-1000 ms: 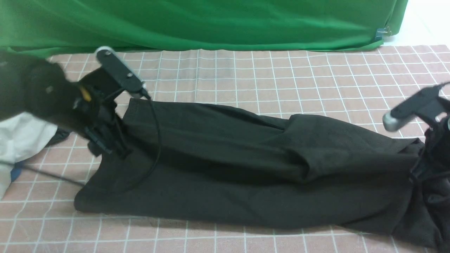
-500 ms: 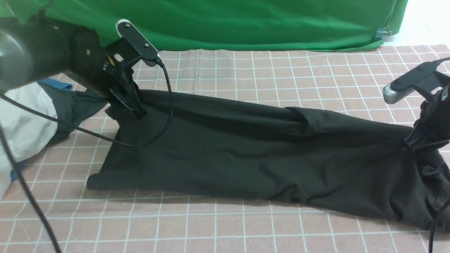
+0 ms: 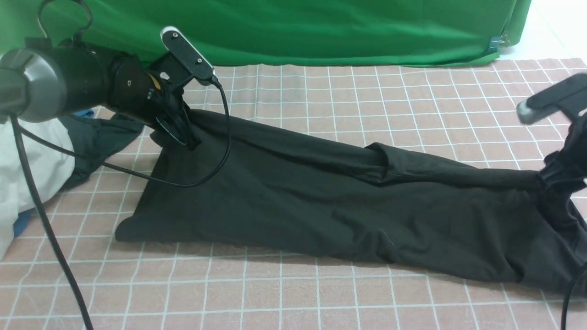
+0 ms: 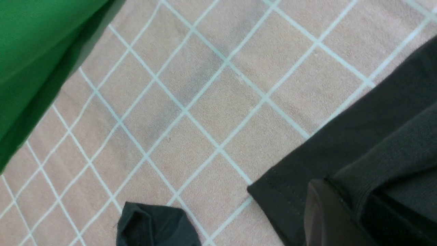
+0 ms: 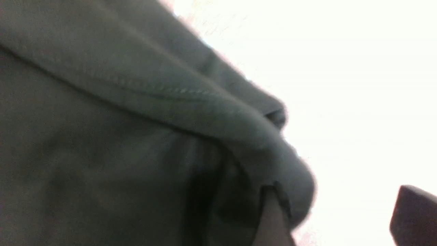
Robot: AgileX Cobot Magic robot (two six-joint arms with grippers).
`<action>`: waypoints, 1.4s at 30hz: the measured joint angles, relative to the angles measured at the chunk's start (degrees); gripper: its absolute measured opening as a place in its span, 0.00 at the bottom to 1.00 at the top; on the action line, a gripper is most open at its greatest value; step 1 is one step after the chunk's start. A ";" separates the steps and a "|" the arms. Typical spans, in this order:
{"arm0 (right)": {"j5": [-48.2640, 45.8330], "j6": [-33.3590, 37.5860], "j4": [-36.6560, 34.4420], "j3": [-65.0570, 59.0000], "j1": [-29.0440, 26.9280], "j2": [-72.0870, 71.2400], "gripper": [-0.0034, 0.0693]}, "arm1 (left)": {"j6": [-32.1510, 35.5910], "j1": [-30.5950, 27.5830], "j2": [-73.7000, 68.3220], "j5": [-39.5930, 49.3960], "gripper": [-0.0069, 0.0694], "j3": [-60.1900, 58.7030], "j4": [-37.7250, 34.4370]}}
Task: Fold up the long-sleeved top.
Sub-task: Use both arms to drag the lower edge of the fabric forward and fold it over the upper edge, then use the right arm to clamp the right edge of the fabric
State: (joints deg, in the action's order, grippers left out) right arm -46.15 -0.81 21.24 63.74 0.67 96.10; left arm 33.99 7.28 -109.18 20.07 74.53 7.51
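Note:
My right gripper will make the top's end (image 3: 558, 225) sag and fold over the top's resting middle when it carries it across, because limp creases (image 3: 512, 239) run down from that gripper.
The black long-sleeved top (image 3: 321, 201) lies stretched in a long band across the checked cloth, from far left to near right. My left gripper (image 3: 181, 133) is shut on its far-left corner. In the left wrist view one finger (image 4: 324, 215) shows, with a ribbed edge of the top (image 4: 385, 157) pinched against it. My right gripper (image 3: 562, 176) stands at the top's right end. Its jaws are open in the right wrist view (image 5: 338, 191), and the top's bunched fabric (image 5: 136, 136) rests against one finger (image 5: 269, 222).
A white garment (image 3: 32, 160) and a smaller dark grey garment with blue parts (image 3: 101, 137) lie at the left edge. A green backdrop (image 3: 293, 27) closes the far side. The left arm's cable (image 3: 202, 178) loops over the top.
My left gripper carried the top's corner back and slightly to the right, drawing the fabric flatter. My right gripper opened its jaws at the top's right end.

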 joint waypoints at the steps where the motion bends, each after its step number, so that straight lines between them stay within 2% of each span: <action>1: -0.04 -0.56 -0.83 0.00 0.29 -1.45 0.65 | 0.00 0.00 0.00 -0.42 0.19 0.00 -0.15; 4: 0.61 -0.99 -5.15 -0.17 2.63 -5.93 0.51 | 0.00 0.00 0.00 -1.54 0.26 0.02 -1.05; 5: 2.61 -0.04 -9.23 -0.92 4.52 -7.92 0.41 | 0.00 0.00 0.00 -2.03 0.32 0.02 -1.55; 6: 2.60 0.28 -9.88 -0.92 4.82 -8.14 0.40 | 0.00 0.00 0.00 -2.21 0.33 0.02 -1.72; 8: 4.77 6.87 -20.06 -2.57 9.11 -9.40 0.19 | 0.00 -0.02 0.00 -2.85 0.46 0.06 -3.08; 9: 4.89 7.49 -21.97 -2.83 9.44 -9.40 0.18 | 0.00 -0.02 0.00 -2.85 0.49 0.06 -3.29; 10: 4.94 12.48 -29.05 -3.63 12.07 -8.15 0.12 | -0.06 -0.02 0.00 -2.67 0.57 0.08 -4.85; 11: 5.08 15.14 -32.41 -3.90 13.59 -6.77 0.11 | -0.06 -0.02 0.00 -2.34 0.62 0.08 -6.24; 13: 6.93 18.26 -35.67 -4.04 15.84 -3.43 0.10 | -0.24 -0.02 0.00 -1.35 0.73 0.08 -8.28; 16: 12.56 19.99 -37.29 -3.72 17.13 2.23 0.09 | -0.40 0.04 0.22 0.31 0.79 0.08 -9.36; 19: 16.10 20.20 -37.53 -1.97 17.07 6.59 0.09 | -0.46 0.35 1.81 2.28 0.74 0.08 -10.04; 21: 17.32 20.26 -37.59 0.25 16.77 10.03 0.09 | -0.87 1.15 4.45 4.02 0.57 0.08 -12.13; 24: 18.21 20.31 -37.64 3.72 16.25 13.97 0.09 | -0.52 3.05 9.14 7.22 0.24 0.08 -15.47; 25: 18.21 20.31 -37.64 3.72 16.16 14.19 0.09 | -0.45 3.22 9.42 7.70 0.22 0.08 -15.64; 26: 19.12 20.36 -37.64 5.54 15.73 15.57 0.09 | -0.39 4.47 11.28 9.34 0.15 0.08 -16.40; 32: 32.96 20.51 -37.64 9.08 12.69 19.97 0.09 | -0.39 9.85 15.54 14.51 0.11 0.08 -18.68; 33: 38.84 20.51 -37.64 9.54 11.20 21.12 0.10 | -0.03 11.34 15.85 15.53 0.11 -0.24 -18.95; 35: 41.58 20.51 -37.64 9.67 9.61 21.46 0.11 | 0.26 12.65 15.91 15.71 0.11 -1.40 -19.03; 38: 39.70 20.51 -37.64 9.71 7.13 20.01 0.12 | 1.53 13.86 15.73 16.21 0.11 -4.15 -19.18; 42: 27.87 22.55 -37.64 8.06 4.32 12.37 0.13 | 1.99 13.76 14.40 16.44 0.11 -5.45 -18.45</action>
State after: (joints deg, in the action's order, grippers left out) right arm -18.28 21.73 -16.40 71.80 4.99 108.47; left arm 35.99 21.04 -94.78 36.51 69.08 -10.93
